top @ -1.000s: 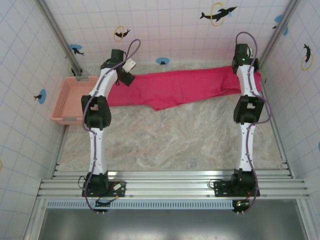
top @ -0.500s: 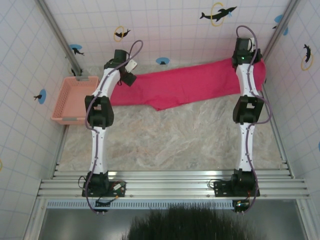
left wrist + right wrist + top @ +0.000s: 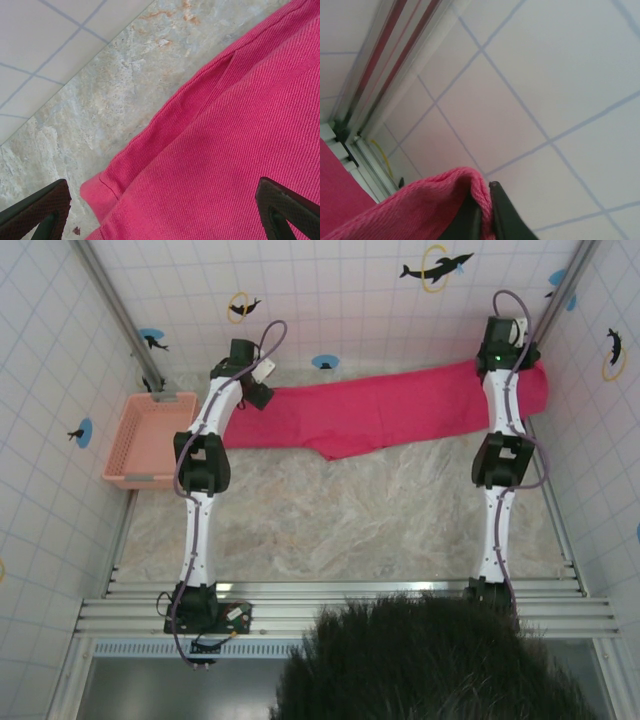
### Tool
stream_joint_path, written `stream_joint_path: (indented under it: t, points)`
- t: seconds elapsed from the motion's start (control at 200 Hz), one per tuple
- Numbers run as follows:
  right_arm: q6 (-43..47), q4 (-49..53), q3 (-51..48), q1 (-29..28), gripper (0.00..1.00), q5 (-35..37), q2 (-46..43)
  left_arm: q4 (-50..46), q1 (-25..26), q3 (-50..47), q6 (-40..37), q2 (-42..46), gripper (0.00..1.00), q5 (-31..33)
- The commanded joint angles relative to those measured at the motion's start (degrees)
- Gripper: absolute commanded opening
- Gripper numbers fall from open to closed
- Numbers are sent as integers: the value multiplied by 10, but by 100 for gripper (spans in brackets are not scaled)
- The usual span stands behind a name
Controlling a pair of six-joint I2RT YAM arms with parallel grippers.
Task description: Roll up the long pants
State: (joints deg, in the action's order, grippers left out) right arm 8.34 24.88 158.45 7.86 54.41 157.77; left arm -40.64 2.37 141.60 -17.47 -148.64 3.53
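Note:
I'll reach farther in along the cloth (image 3: 290, 412) with my left gripper and pull it toward the basket, since the pants' end (image 3: 538, 392) by my right gripper crowds the side wall.
The long pants (image 3: 380, 410) are bright magenta cloth stretched across the far side of the table, from the left arm to the right wall. My left gripper (image 3: 258, 392) hovers open above the pants' left end; in its wrist view the cloth (image 3: 220, 150) fills the space between the two spread fingertips (image 3: 37, 207). My right gripper (image 3: 505, 345) is shut on the right end of the pants (image 3: 420, 210), holding it lifted near the tiled back wall, the hem pinched between its fingers (image 3: 507, 212).
A pale salmon-pink lattice basket (image 3: 145, 440) stands at the table's left edge, beside the left arm. Tiled walls close in on the back and both sides. A person's dark hair (image 3: 430, 660) covers the bottom of the top view.
My right gripper has pulled the pants' right end further back and right, stretching the cloth. The left gripper shifted slightly to the right. A person's head has come into the bottom of the view.

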Motion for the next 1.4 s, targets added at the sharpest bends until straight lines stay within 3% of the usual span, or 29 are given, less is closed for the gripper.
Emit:
stream_joint_path:
  t: [0.0, 0.14, 0.26, 0.405, 0.55, 0.651, 0.706, 0.896, 1.066, 1.141, 1.211, 1.311, 1.396]
  points:
    - [-27, -64, 17, -3, 21, 16, 52, 7, 4, 22, 12, -7, 97, -3]
    - [-39, -108, 19, -9, 65, 22, 83, 11, 6, 23, 25, -9, 97, 6]
    - [-47, -121, 19, -12, 77, 45, 87, 16, 10, 27, 29, -10, 97, 8]
    - [-107, -35, 19, 4, 79, 56, 54, 15, 15, 36, 23, -16, 97, 11]
    - [-291, 155, 0, 41, 80, -14, 0, 21, 33, 47, 1, -24, 97, 20]
    - [-373, 213, -92, 56, 79, -99, -67, 30, 57, 58, -42, -32, 97, 46]
    - [-402, 241, -154, 57, 80, -103, -110, 37, 70, 62, -66, -37, 97, 59]
    - [-502, 191, -402, 83, 79, -268, -252, 39, 91, 64, -53, -40, 97, 93]
    - [-548, 183, -496, 81, 79, -343, -312, -9, 95, 28, 51, -33, 97, 132]
    - [-572, 157, -532, 86, 79, -377, -334, -44, 97, 28, 94, -42, 98, 127]
    - [-585, 140, -545, 88, 79, -407, -343, -61, 106, 31, 102, -53, 98, 208]
    - [-584, 142, -528, 85, 78, -438, -340, -87, 103, 35, 128, -59, 98, 253]
    - [-579, 136, -514, 76, 77, -450, -341, -92, 98, 24, 152, -45, 97, 251]
